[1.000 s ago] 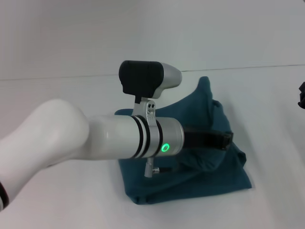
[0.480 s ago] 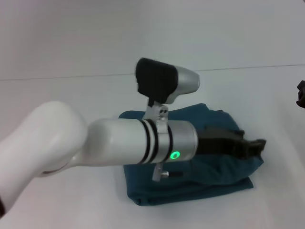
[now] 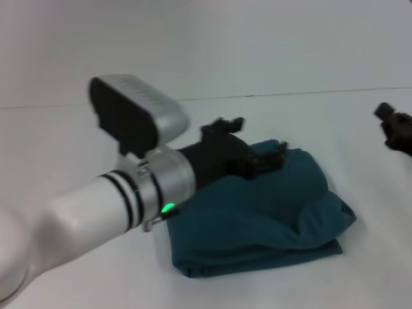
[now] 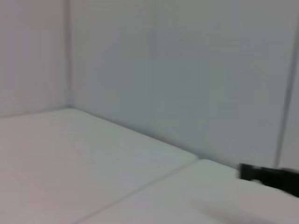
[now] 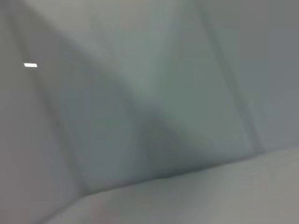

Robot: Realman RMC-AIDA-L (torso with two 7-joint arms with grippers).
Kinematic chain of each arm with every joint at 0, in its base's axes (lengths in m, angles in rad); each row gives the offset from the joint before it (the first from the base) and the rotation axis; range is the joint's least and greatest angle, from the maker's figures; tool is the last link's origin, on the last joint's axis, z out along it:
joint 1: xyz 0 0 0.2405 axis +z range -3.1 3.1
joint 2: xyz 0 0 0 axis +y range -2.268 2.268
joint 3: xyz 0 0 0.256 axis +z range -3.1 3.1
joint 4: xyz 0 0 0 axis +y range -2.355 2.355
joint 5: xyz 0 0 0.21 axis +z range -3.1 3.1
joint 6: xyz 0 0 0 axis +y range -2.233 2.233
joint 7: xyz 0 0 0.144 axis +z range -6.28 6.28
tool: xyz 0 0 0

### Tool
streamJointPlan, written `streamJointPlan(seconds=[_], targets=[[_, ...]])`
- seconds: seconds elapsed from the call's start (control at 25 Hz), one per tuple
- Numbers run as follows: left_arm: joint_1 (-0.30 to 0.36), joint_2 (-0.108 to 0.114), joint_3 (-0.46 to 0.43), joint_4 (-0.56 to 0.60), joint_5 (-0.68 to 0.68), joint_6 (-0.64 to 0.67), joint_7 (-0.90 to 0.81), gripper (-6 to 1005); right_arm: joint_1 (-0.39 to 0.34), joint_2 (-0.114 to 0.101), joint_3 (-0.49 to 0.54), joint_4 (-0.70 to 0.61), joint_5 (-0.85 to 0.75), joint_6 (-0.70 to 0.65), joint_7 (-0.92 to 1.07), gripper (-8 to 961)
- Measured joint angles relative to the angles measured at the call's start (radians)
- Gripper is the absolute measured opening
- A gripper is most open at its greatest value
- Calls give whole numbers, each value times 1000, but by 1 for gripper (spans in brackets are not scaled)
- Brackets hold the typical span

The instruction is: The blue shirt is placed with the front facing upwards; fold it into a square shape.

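Note:
I can see the blue shirt's top layer lying rumpled short of the bottom layer's corner [image 3: 331,250]. I should move my left gripper back while my right gripper pulls that layer [image 3: 325,220] straight.
The blue shirt [image 3: 277,212] lies on the white table [image 3: 77,141] as a folded, roughly square bundle with rumpled layers at its right side; no lettering shows. My left gripper [image 3: 252,138] hovers just above the bundle's far-left part, open, with nothing between its fingers. My right gripper [image 3: 394,126] sits at the far right of the head view, away from the shirt and partly cut off. The left wrist view shows only table, wall and a dark object [image 4: 270,178] at the edge. In the right wrist view there are only blurred grey surfaces.
The left arm's white forearm [image 3: 96,212] and its wrist camera housing [image 3: 132,112] cover the shirt's far-left corner. A grey wall [image 3: 206,45] stands behind the table.
My left gripper carried the raised cloth flap rightward and down, let it go, then swung back left and up. The shirt now lies flatter. The right gripper has come further into view.

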Motion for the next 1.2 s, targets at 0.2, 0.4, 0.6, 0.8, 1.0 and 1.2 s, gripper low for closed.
streamJointPlan(seconds=[0.2,0.4,0.6,0.8,1.0,1.2], targets=[[49,0,-17,35,-1,-17,23,916,-51,8,-166,-12,-8,-166,-12,25],[70,0,-18,81,-34,-69,47,913,-67,18,-258,-3,-45,-190,-49,26],[72,-1,-37,89,-179,-30,203,910,-69,19,-286,3,-61,-194,-67,27],[42,3,-317,-87,-593,449,531,907,-71,20,-291,3,-62,-202,-66,27],[-47,10,-565,-513,-809,936,861,904,-72,21,-298,3,-62,-205,-76,28],[-63,8,-605,-727,-788,1059,1093,901,-70,22,-337,3,-62,-191,-86,29]])
